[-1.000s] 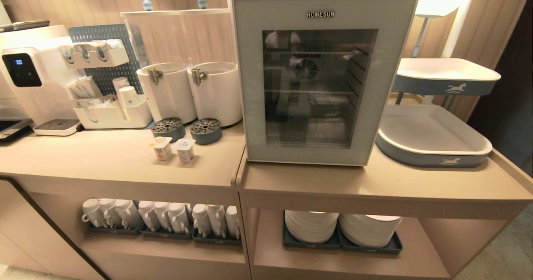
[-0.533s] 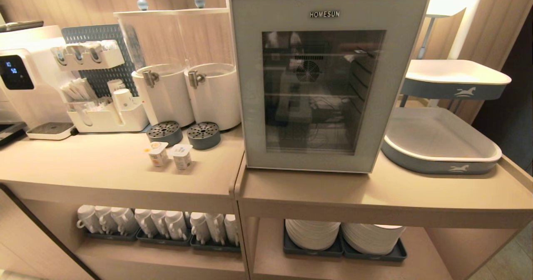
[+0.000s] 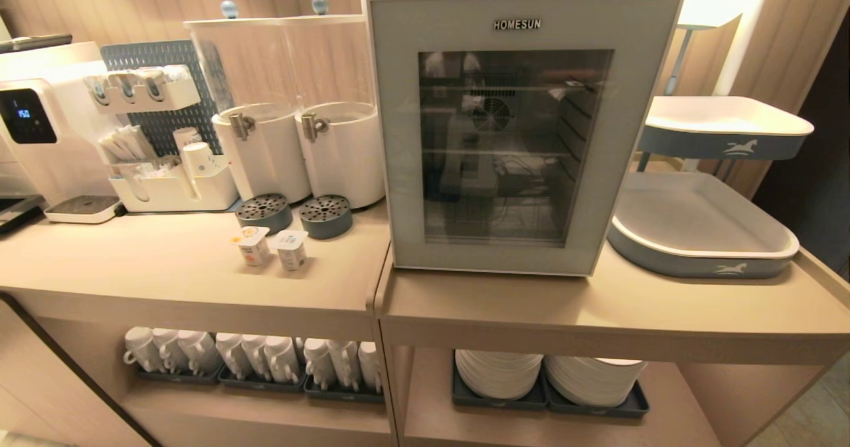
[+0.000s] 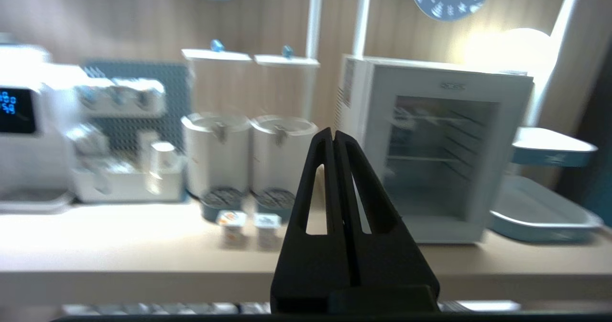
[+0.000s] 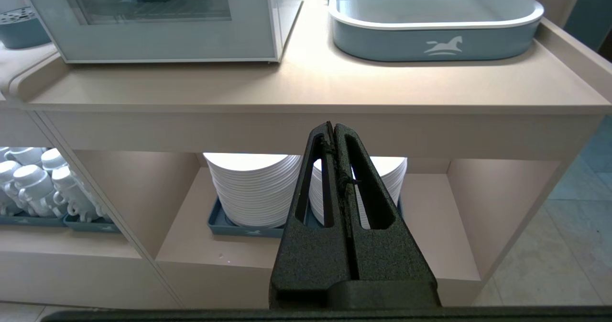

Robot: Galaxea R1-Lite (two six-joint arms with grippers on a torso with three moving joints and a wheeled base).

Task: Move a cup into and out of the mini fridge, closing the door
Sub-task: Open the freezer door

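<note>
Next, my left gripper pulls the door open by its edge [image 3: 382,148] beside the dispensers first, because the shut door of the mini fridge [image 3: 510,148] blocks the cup's way in.
The white mini fridge [image 4: 353,103] stands on the right-hand counter. Its door [image 3: 400,135], dark glass in a grey-blue frame, is shut. Wire shelves and a round fan show through the glass. Two small sealed cups [image 3: 254,245] [image 3: 291,248] sit on the left counter, left of the fridge. My left gripper [image 4: 333,133] is shut and empty, raised in front of the counter and pointing between the cups and the fridge. My right gripper [image 5: 332,126] is shut and empty, low before the counter's front edge. Neither arm shows in the head view.
Two white drink dispensers [image 3: 305,148] and their round drip trays stand behind the cups. A coffee machine [image 3: 40,128] and an organiser with paper cups [image 3: 176,184] are at the far left. Grey-blue trays [image 3: 697,224] lie right of the fridge. Mugs [image 3: 259,357] and stacked plates [image 3: 544,374] fill the lower shelves.
The whole head view has shifted a little as the camera moved, settling closer to the fridge. Nothing on the counters has moved.
</note>
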